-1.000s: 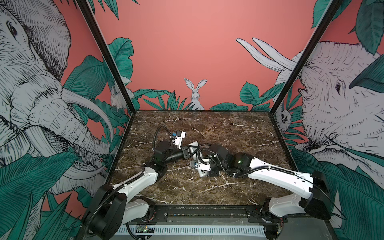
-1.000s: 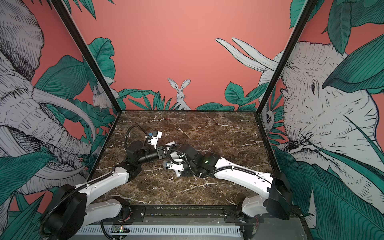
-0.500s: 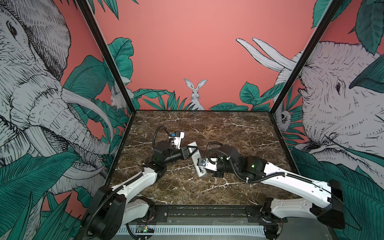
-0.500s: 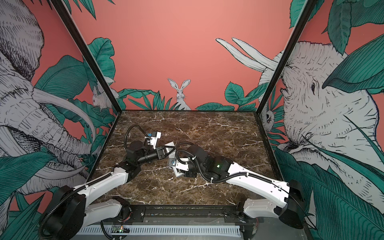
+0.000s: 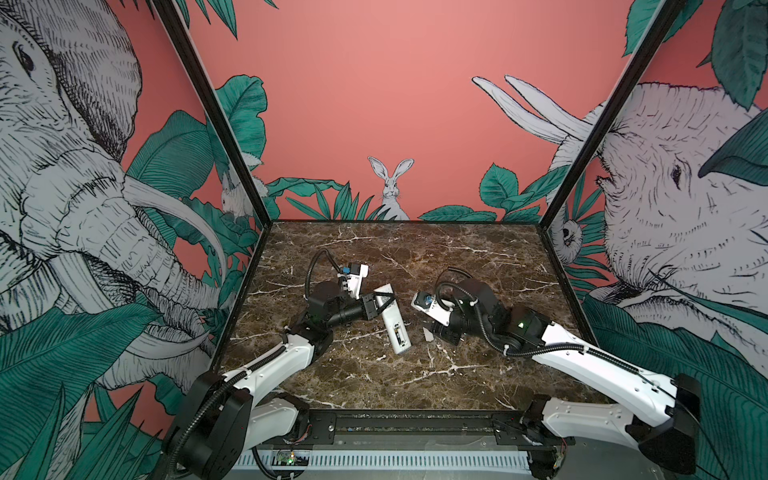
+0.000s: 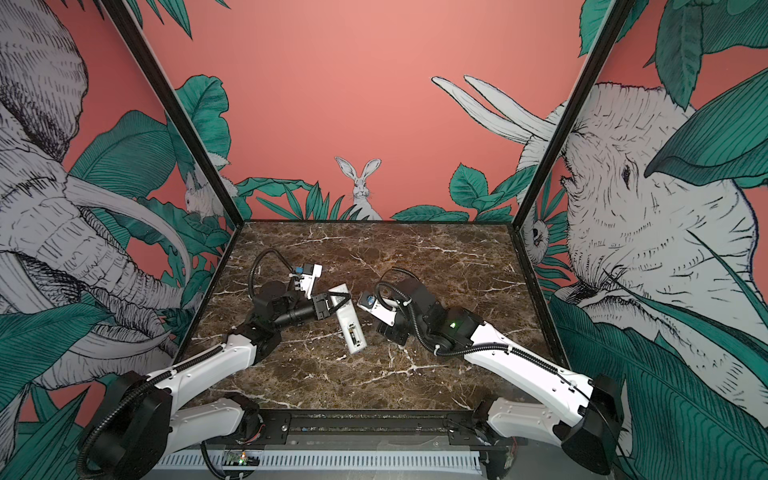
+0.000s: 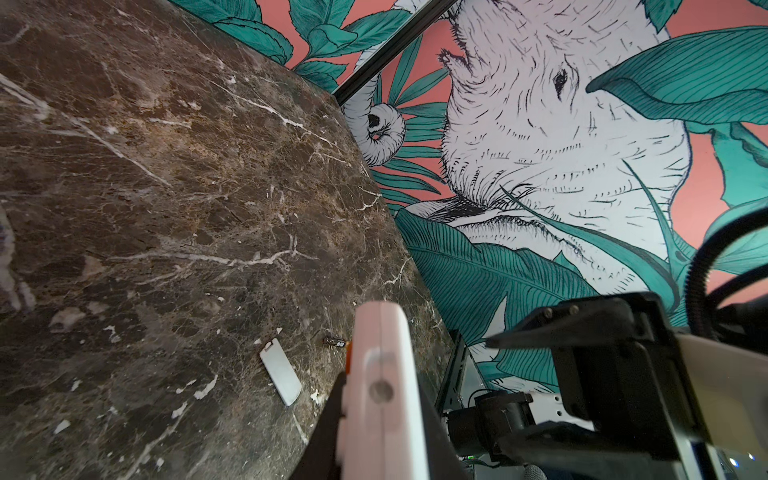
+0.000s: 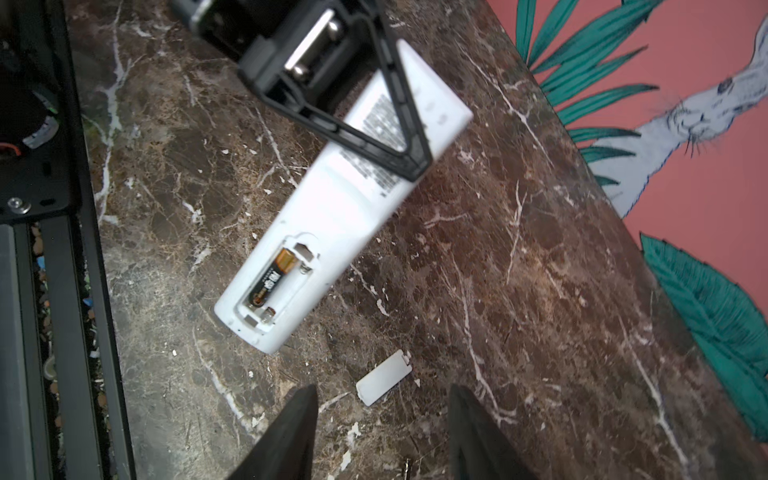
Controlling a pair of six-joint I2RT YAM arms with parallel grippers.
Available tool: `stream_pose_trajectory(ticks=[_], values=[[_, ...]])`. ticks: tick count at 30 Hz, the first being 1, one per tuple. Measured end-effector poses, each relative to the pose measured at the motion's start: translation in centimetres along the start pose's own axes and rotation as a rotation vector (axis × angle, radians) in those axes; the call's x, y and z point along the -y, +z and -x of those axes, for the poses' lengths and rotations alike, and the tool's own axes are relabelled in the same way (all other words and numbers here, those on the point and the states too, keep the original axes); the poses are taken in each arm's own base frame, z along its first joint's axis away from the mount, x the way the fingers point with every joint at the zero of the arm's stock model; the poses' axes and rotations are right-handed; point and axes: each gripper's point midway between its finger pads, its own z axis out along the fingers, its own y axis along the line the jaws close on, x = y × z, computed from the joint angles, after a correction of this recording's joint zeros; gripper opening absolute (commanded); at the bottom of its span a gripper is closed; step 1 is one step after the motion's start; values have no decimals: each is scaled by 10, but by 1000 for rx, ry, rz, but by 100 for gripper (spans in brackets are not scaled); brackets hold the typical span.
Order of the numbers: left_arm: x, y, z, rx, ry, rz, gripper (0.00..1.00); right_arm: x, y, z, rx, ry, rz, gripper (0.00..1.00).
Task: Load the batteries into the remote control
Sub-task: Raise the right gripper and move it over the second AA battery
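Note:
The loose battery (image 7: 334, 341) is clear of the white cover plate (image 7: 280, 372), so the robot's right gripper should keep moving toward the battery with open fingers until they can close around its body.
The white remote control (image 5: 392, 320) (image 6: 350, 322) is held back-up above mid-table, its battery bay open. My left gripper (image 5: 380, 305) (image 6: 332, 305) is shut on the remote's far half, and the left wrist view shows the remote (image 7: 384, 395) edge-on between the fingers. One of the batteries (image 8: 272, 278), dark with a gold end, sits in the bay of the remote (image 8: 345, 208). Another battery (image 7: 334, 341) (image 8: 407, 465) lies loose on the marble. My right gripper (image 8: 380, 436) (image 5: 438, 332) hovers open and empty to the right of the remote's near end.
A small white cover plate (image 8: 383, 377) (image 7: 280, 371) (image 5: 427, 333) lies on the marble just ahead of my right gripper's fingers. The black front rail (image 8: 62, 291) runs along the near table edge, and painted walls enclose the other three sides.
My right gripper has drawn back rightward from the remote's near end and its jaws have opened. A battery stays in the bay. The left gripper and remote have held still.

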Motion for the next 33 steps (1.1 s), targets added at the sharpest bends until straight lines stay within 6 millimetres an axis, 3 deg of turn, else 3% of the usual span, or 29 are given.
stream_pose_trajectory(ticks=[8,19,24,33], values=[[-4,-1,-2,-8,1,14,0,27,7,-30,-87,203,-20,57],[-4,-1,-3,-12,6,13,0,42,18,-91,-317,430,-31,58],[-4,-1,-3,-11,7,13,0,52,14,-101,-340,504,-58,59],[-4,-2,-1,-5,9,11,0,46,27,-138,-438,643,-40,59]])
